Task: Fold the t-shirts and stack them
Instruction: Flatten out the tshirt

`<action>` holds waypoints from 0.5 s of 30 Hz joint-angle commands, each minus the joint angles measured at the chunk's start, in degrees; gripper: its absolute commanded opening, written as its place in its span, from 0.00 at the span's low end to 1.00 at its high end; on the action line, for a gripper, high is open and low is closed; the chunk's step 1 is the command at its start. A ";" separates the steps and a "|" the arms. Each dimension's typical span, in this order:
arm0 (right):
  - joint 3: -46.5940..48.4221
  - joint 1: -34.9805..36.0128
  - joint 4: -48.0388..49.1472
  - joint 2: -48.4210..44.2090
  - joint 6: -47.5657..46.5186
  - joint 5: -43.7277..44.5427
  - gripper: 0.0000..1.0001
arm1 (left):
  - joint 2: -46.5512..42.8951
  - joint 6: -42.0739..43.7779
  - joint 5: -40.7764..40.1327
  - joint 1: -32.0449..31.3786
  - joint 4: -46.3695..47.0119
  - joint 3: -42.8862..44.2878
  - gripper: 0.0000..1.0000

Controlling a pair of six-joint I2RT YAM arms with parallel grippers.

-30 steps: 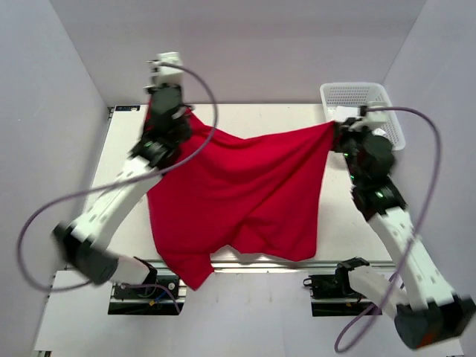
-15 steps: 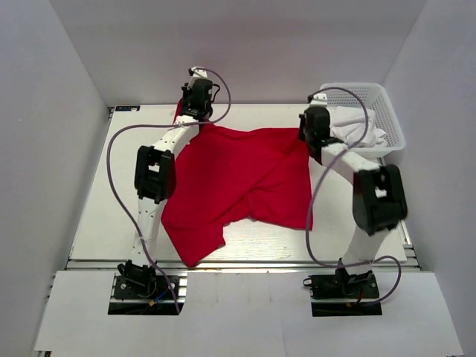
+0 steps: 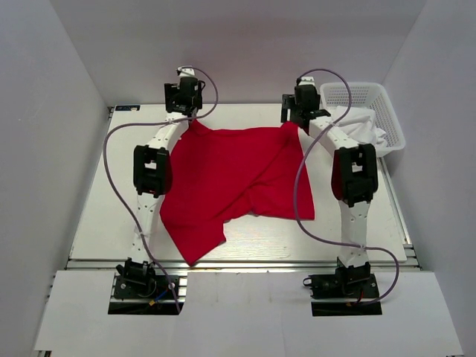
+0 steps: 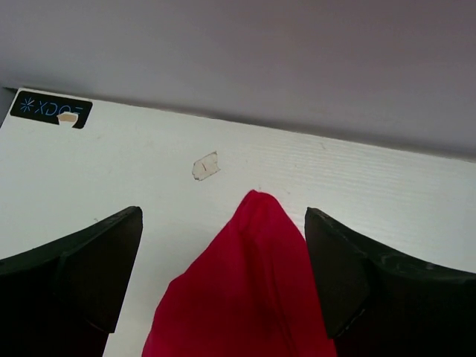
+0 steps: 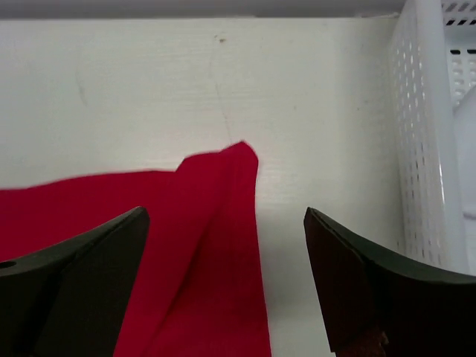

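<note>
Loose folds (image 3: pixel 256 181) run at a slant across the red t-shirt toward its near edge, so my right gripper should leave the t-shirt's far corner and grab its near corner (image 3: pixel 311 216).
A bright red t-shirt (image 3: pixel 230 175) lies spread across the white table, with loose folds and one sleeve reaching the near edge. My left gripper (image 3: pixel 184 111) hovers open over its far left corner. In the left wrist view that corner (image 4: pixel 249 290) lies free between the black fingers (image 4: pixel 82 275), and the gripper (image 4: pixel 223 219) touches nothing. My right gripper (image 3: pixel 297 117) stands open over the far right corner. The right wrist view shows this corner (image 5: pixel 223 223) flat on the table between the spread fingers (image 5: pixel 357 282) of the gripper (image 5: pixel 224 217).
A white mesh basket (image 3: pixel 390 111) with white cloth (image 3: pixel 357 128) in it stands at the far right; its wall (image 5: pixel 424 134) is just right of my right gripper. A black label (image 4: pixel 50 109) sits at the table's far left edge. Grey walls close the back and sides.
Both grippers have opened and let go of the shirt's far corners. The arms have stretched to the table's far edge and the shirt, held up a second ago, now lies on the table.
</note>
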 commanded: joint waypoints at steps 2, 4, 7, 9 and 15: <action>-10.10 0.36 -1.07 -15.38 0.85 -5.16 0.90 | -17.25 -5.80 7.92 -0.26 -9.20 -3.50 1.00; -16.51 0.27 -0.81 -22.50 3.93 -9.62 0.90 | -26.03 -8.35 9.77 -0.26 -15.35 -12.24 1.00; -31.43 0.44 1.38 -31.90 9.11 -18.83 0.90 | -39.18 -14.84 11.35 -1.31 -18.36 -29.97 1.00; -36.35 0.53 0.70 -35.16 11.12 -18.36 0.90 | -45.19 -16.44 14.33 -1.83 -18.36 -38.72 1.00; -48.40 1.67 -4.24 -41.86 13.42 -23.35 0.90 | -62.07 -22.15 27.77 -1.84 -12.22 -70.09 1.00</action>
